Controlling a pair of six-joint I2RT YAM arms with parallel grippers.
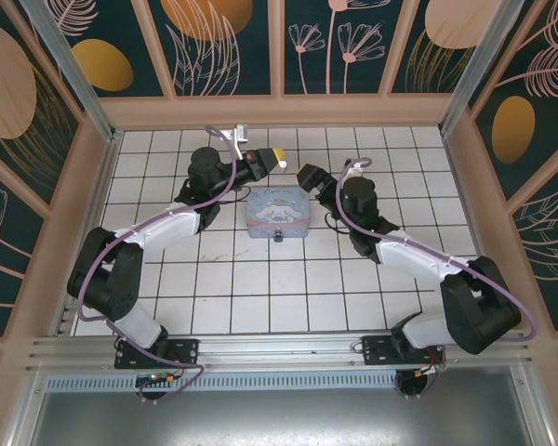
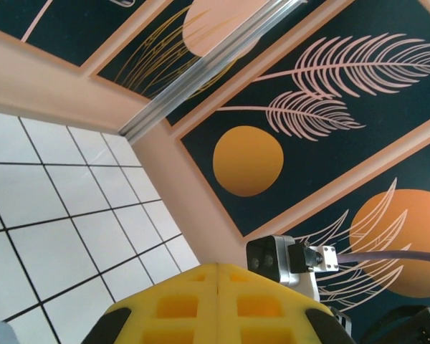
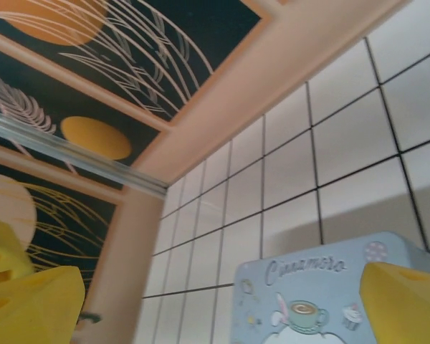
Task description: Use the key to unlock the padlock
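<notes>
The key's blade is covered by my left gripper's fingers, with the ring end hanging free, so my right gripper should grab the ring end before it unlocks the padlock.
The tiny blue padlock hangs at the near edge of the pastel blue cartoon tin box in the middle of the tiled floor. The key is in my left gripper. My left gripper hovers just behind the tin's far left corner. Its yellow fingers are pressed together, and the key shows between them at the tip of the left gripper. My right gripper sits at the tin's far right corner. It stands wide open, one yellow finger at each side, with the tin's lid below.
Peach walls with dark floral panels enclose the white tiled floor on three sides. The right arm's wrist camera sits close ahead of the left fingers. Open tiles lie in front of the tin, towards the arm bases.
</notes>
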